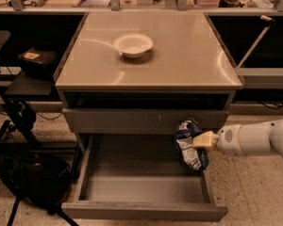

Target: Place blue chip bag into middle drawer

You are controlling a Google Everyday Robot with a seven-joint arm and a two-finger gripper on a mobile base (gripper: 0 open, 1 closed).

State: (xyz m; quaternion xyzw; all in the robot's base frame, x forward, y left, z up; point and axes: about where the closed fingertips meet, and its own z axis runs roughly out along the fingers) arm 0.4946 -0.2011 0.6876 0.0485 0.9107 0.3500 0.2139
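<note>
My gripper should keep lowering the blue chip bag point(190, 147) toward the empty drawer's bottom point(162, 181) until it is inside and then let go, because the bag is hanging over the wide-open middle drawer.
The blue chip bag point(189, 147) is crinkled, dark blue with white print, and hangs from my gripper point(203, 140). The gripper is shut on the bag's upper right part. My white arm point(252, 139) reaches in from the right. The bag hangs over the right side of the middle drawer point(132, 175), which is pulled out wide with a smooth grey inside. The bag's lower end sits at about the level of the drawer's right wall, below the closed shallower drawer front point(118, 120). I cannot tell whether the bag touches the drawer wall.
A white bowl point(133, 44) stands on the cabinet top point(188, 65). A black bag point(33, 180) lies on the floor at the left, by a dark stand point(23, 81). A pale pole point(255, 39) leans at the right. Speckled floor lies right of the drawer.
</note>
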